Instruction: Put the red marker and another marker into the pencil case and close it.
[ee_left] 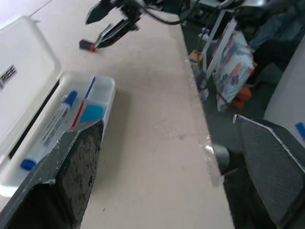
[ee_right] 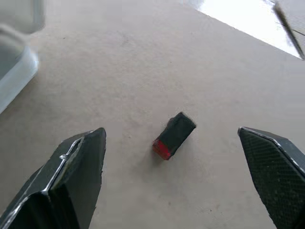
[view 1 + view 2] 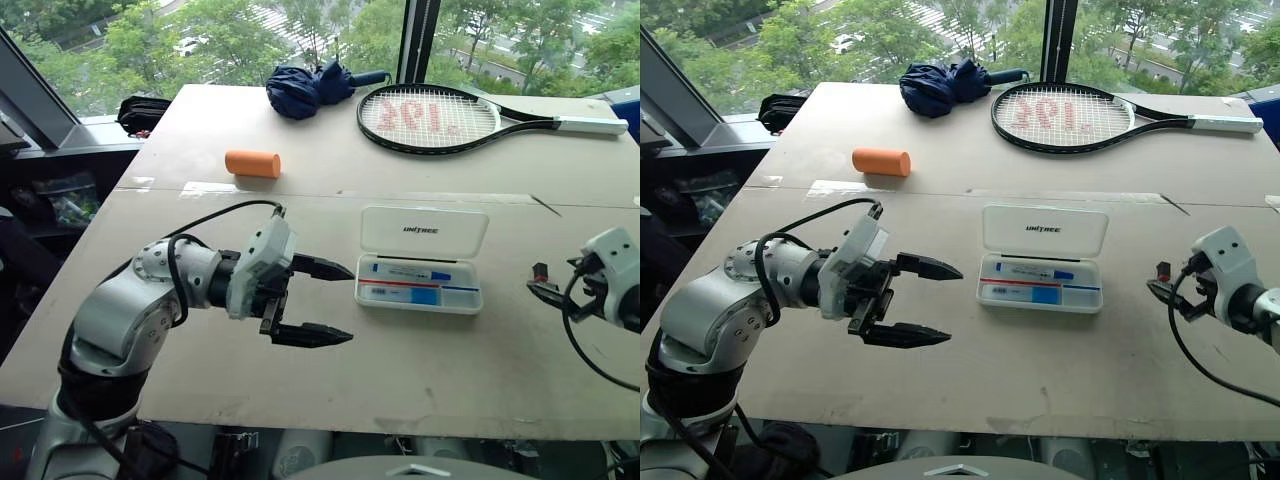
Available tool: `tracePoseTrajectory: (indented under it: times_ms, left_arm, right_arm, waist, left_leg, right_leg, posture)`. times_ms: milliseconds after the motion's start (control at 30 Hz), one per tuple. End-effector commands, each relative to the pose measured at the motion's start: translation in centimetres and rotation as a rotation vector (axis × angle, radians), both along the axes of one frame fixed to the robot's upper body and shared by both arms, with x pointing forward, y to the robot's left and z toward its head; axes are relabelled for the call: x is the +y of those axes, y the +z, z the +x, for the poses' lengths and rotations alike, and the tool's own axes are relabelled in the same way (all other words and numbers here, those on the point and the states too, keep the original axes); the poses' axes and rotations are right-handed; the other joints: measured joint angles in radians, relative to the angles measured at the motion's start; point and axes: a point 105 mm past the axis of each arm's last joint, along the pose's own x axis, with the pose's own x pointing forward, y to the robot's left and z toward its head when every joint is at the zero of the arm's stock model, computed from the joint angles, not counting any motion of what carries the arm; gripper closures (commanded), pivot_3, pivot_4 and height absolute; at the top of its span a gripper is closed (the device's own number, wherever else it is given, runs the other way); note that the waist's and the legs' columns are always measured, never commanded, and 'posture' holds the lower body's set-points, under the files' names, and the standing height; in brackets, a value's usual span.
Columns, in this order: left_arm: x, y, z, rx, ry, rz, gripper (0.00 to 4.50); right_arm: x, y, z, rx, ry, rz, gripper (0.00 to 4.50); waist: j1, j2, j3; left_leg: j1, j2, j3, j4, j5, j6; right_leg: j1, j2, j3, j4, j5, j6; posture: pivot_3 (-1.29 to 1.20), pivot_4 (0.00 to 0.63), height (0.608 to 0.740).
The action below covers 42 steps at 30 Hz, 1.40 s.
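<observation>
My left gripper is across the pencil case from the short black block with a red end, so my right gripper should place the block in the case's empty compartment (image 3: 460,298) before the case's lid closes.
The pencil case (image 3: 423,236) lies open mid-table, its white lid tipped back. Its clear tray (image 1: 106,85) holds a white marker with blue ends (image 3: 410,270) above a red-and-blue stripe. My left gripper (image 3: 350,304) hangs open and empty just left of the case, fingers pointing at it. At the right, a short black block with a red end (image 2: 174,135), much too short for a marker (image 3: 541,270), lies on the table. My right gripper (image 2: 169,132) is open above it, one finger on each side, not touching.
On the far half of the table (image 3: 400,380) lie an orange cylinder (image 3: 252,163), a folded dark blue umbrella (image 3: 310,88) and a tennis racket (image 3: 430,118). A black bag (image 3: 140,112) sits past the table's far left corner. The table's front edge runs close below both grippers.
</observation>
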Motion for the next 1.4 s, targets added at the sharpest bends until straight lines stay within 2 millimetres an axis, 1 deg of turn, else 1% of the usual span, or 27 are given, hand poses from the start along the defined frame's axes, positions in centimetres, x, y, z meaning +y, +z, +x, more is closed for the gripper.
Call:
tracePoseTrajectory:
  times_ms: [33, 100, 133, 167, 200, 233, 267, 333, 367, 400, 433, 500, 533, 567, 600, 667, 733, 800, 933, 1067, 1167, 1300, 1400]
  left_arm:
    - [-0.5, 1.4, -1.1, -0.059, 0.005, -0.014, 0.06]
    - [-0.7, 1.7, -1.0, -0.066, 0.021, -0.017, 0.0]
    - [-0.8, 1.7, -1.0, -0.066, 0.026, -0.017, 0.0]
    - [-0.8, 1.7, -1.0, -0.067, 0.03, -0.017, 0.0]
    - [-0.8, 1.8, -1.0, -0.068, 0.036, -0.019, 0.0]
    - [-0.8, 1.8, -1.0, -0.068, 0.04, -0.02, 0.0]
    - [-0.9, 1.8, -0.9, -0.065, 0.047, -0.021, 0.0]
    - [-0.8, 1.6, -0.7, -0.058, 0.059, -0.02, 0.0]
    - [-0.7, 1.6, -0.6, -0.055, 0.063, -0.02, 0.0]
    - [-0.7, 1.6, -0.6, -0.052, 0.067, -0.02, 0.0]
    - [-0.6, 1.6, -0.5, -0.049, 0.074, -0.016, 0.0]
    - [-0.3, 1.5, -0.4, -0.047, 0.088, -0.008, 0.0]
    - [-0.2, 1.5, -0.5, -0.047, 0.092, -0.005, 0.0]
    - [-0.1, 1.4, -0.6, -0.044, 0.098, 0.0, 0.0]
    - [0.0, 1.3, -0.7, -0.041, 0.102, 0.004, 0.0]
    - [0.1, 1.1, -1.6, -0.046, 0.107, 0.024, 0.0]
    - [0.0, 1.0, -2.7, -0.053, 0.106, 0.038, 0.0]
    - [-0.2, 0.9, -3.6, -0.056, 0.104, 0.044, 0.0]
    - [-0.3, 0.7, -4.8, -0.056, 0.122, 0.059, 0.0]
    - [-0.1, 0.3, -5.2, -0.039, 0.164, 0.069, 0.0]
    - [0.2, -0.1, -4.9, -0.034, 0.203, 0.082, 0.0]
    - [2.0, -0.5, -2.7, -0.023, 0.256, 0.086, 0.0]
    - [2.6, -0.7, -2.0, -0.023, 0.261, 0.087, 0.0]
  right_arm:
    - [-1.1, -0.7, 0.8, 0.053, -0.118, 0.016, 0.0]
    - [-1.3, -1.4, 1.0, 0.097, -0.159, 0.031, 0.54]
    - [-1.4, -1.6, 0.9, 0.117, -0.169, 0.033, 0.89]
    - [-1.3, -1.9, 0.8, 0.134, -0.172, 0.036, 1.29]
    - [-1.4, -2.1, 0.7, 0.141, -0.184, 0.038, 1.79]
    - [-1.4, -2.2, 0.7, 0.143, -0.192, 0.04, 2.1]
    - [-1.2, -2.2, 0.7, 0.142, -0.188, 0.05, 2.65]
    - [-0.8, -2.1, 0.6, 0.131, -0.171, 0.061, 3.47]
    - [-0.6, -1.9, 0.6, 0.119, -0.155, 0.065, 3.98]
    - [-0.5, -1.7, 0.6, 0.11, -0.143, 0.07, 4.3]
    - [0.3, -1.2, 0.4, 0.083, -0.078, 0.078, 4.49]
    - [3.0, 0.1, -0.3, 0.046, 0.12, 0.095, 4.49]
    - [3.9, 0.4, -0.8, 0.042, 0.194, 0.097, 4.49]
    - [5.5, 1.0, -1.7, 0.031, 0.319, 0.083, 4.49]
    - [6.6, 1.2, -2.3, 0.026, 0.402, 0.073, 4.49]
    - [9.0, 1.1, -4.0, 0.063, 0.608, 0.001, 4.49]
    - [10.3, 0.5, -4.4, 0.095, 0.735, -0.083, 4.49]
    - [10.8, 0.2, -4.0, 0.093, 0.8, -0.134, 4.49]
    - [11.7, 0.5, -3.0, 0.077, 0.894, -0.157, 4.49]
    - [12.2, 0.7, -2.1, 0.072, 0.964, -0.196, 4.49]
    - [12.5, 0.5, -1.9, 0.09, 1.006, -0.204, 4.49]
    - [12.6, -0.1, -1.8, 0.116, 1.055, -0.231, 4.49]
    - [12.6, -0.5, -1.5, 0.125, 1.068, -0.25, 4.49]
  waist:
    - [-0.001, 0.0, 0.0]
    - [-0.006, 0.001, 0.0]
    - [-0.006, 0.001, 0.0]
    - [-0.007, 0.001, 0.0]
    - [-0.007, 0.001, 0.0]
    - [-0.006, 0.001, 0.0]
    - [-0.005, 0.0, 0.0]
    - [-0.004, 0.0, -0.001]
    - [-0.004, 0.0, -0.001]
    - [-0.004, 0.0, -0.001]
    - [-0.004, -0.001, -0.001]
    - [-0.003, 0.0, 0.0]
    - [-0.004, 0.001, 0.0]
    - [-0.006, 0.001, 0.0]
    - [-0.008, 0.003, 0.001]
    - [-0.021, 0.004, 0.002]
    - [-0.03, 0.003, 0.002]
    - [-0.032, 0.002, 0.003]
    - [-0.027, 0.002, 0.003]
    - [-0.021, 0.002, 0.003]
    - [-0.019, 0.002, 0.003]
    - [-0.017, 0.002, 0.003]
    - [-0.019, 0.002, 0.003]
  left_leg:
    - [0.0, 0.0, -0.001, 0.0, 0.0, 0.0]
    - [0.0, 0.0, 0.0, -0.001, 0.0, 0.0]
    - [0.0, 0.0, 0.001, -0.001, 0.0, 0.0]
    - [0.001, 0.0, 0.001, -0.001, 0.0, 0.0]
    - [0.001, 0.0, 0.001, -0.001, 0.0, 0.0]
    - [0.001, 0.0, 0.001, -0.001, 0.0, 0.0]
    - [0.001, 0.0, 0.001, -0.001, 0.0, 0.001]
    - [0.001, 0.0, 0.001, 0.0, 0.0, 0.001]
    - [0.001, -0.001, 0.001, 0.0, 0.0, 0.001]
    - [0.001, -0.001, 0.001, 0.001, 0.0, 0.001]
    - [0.001, -0.001, 0.002, 0.001, 0.0, 0.001]
    - [0.001, -0.001, 0.001, 0.001, -0.001, 0.001]
    - [0.001, -0.001, 0.001, 0.001, -0.001, 0.002]
    - [0.001, -0.001, 0.001, 0.0, -0.001, 0.002]
    - [0.001, -0.001, 0.001, 0.0, -0.001, 0.002]
    - [0.001, 0.001, 0.002, 0.0, -0.002, 0.003]
    - [0.002, 0.003, 0.002, -0.001, -0.002, 0.003]
    - [0.002, 0.005, 0.002, 0.0, -0.002, 0.003]
    - [0.002, 0.004, 0.003, 0.0, -0.002, 0.003]
    - [0.002, 0.004, 0.003, 0.0, -0.002, 0.003]
    - [0.002, 0.004, 0.003, 0.0, -0.002, 0.003]
    - [0.002, 0.004, 0.003, 0.0, -0.002, 0.003]
    - [0.002, 0.004, 0.004, 0.0, -0.002, 0.003]
  right_leg:
    - [0.0, 0.0, -0.001, 0.0, 0.0, 0.0]
    - [0.0, 0.001, -0.001, 0.0, 0.0, 0.0]
    - [0.0, 0.001, -0.001, 0.0, 0.0, 0.0]
    - [0.0, 0.001, -0.001, 0.001, 0.0, 0.0]
    - [0.0, 0.001, -0.001, 0.001, 0.0, 0.0]
    - [0.0, 0.002, -0.002, 0.001, 0.0, 0.0]
    - [0.0, 0.002, -0.002, 0.001, 0.0, 0.0]
    - [0.001, 0.002, -0.002, 0.001, 0.0, 0.0]
    - [0.001, 0.002, -0.002, 0.001, 0.0, 0.001]
    - [0.001, 0.002, -0.001, 0.001, 0.0, 0.001]
    - [0.001, 0.002, -0.001, 0.001, 0.0, 0.001]
    - [0.001, 0.002, -0.002, 0.001, 0.0, 0.001]
    - [0.001, 0.002, -0.002, 0.001, 0.0, 0.001]
    - [0.0, 0.002, -0.002, 0.001, 0.0, 0.001]
    - [0.0, 0.002, -0.002, 0.0, 0.0, 0.001]
    - [0.0, 0.003, -0.001, 0.001, 0.0, 0.001]
    - [0.0, 0.004, -0.002, 0.0, 0.0, 0.001]
    - [0.0, 0.005, -0.002, 0.0, 0.0, 0.001]
    - [0.0, 0.005, -0.001, 0.0, 0.0, 0.001]
    - [0.0, 0.004, 0.0, 0.0, 0.0, 0.001]
    - [0.0, 0.004, 0.0, 0.0, 0.0, 0.0]
    - [0.0, 0.004, -0.001, -0.001, 0.0, 0.0]
    - [0.0, 0.005, -0.001, -0.001, 0.0, -0.001]
  posture:
    - [0.0, 0.15, 0.73]
    - [0.0, 0.15, 0.73]
    - [0.0, 0.15, 0.73]
    - [0.0, 0.15, 0.73]
    - [0.0, 0.15, 0.73]
    - [0.0, 0.15, 0.73]
    - [0.0, 0.15, 0.73]
    - [0.0, 0.15, 0.73]
    - [0.0, 0.15, 0.73]
    - [0.0, 0.15, 0.73]
    - [0.0, 0.15, 0.73]
    - [0.0, 0.15, 0.73]
    - [0.0, 0.15, 0.73]
    - [0.0, 0.15, 0.73]
    - [0.0, 0.15, 0.73]
    - [0.0, 0.15, 0.73]
    - [0.0, 0.15, 0.73]
    - [0.0, 0.15, 0.73]
    - [0.0, 0.15, 0.73]
    - [0.0, 0.15, 0.73]
    - [0.0, 0.15, 0.73]
    - [0.0, 0.15, 0.73]
    - [0.0, 0.15, 0.73]
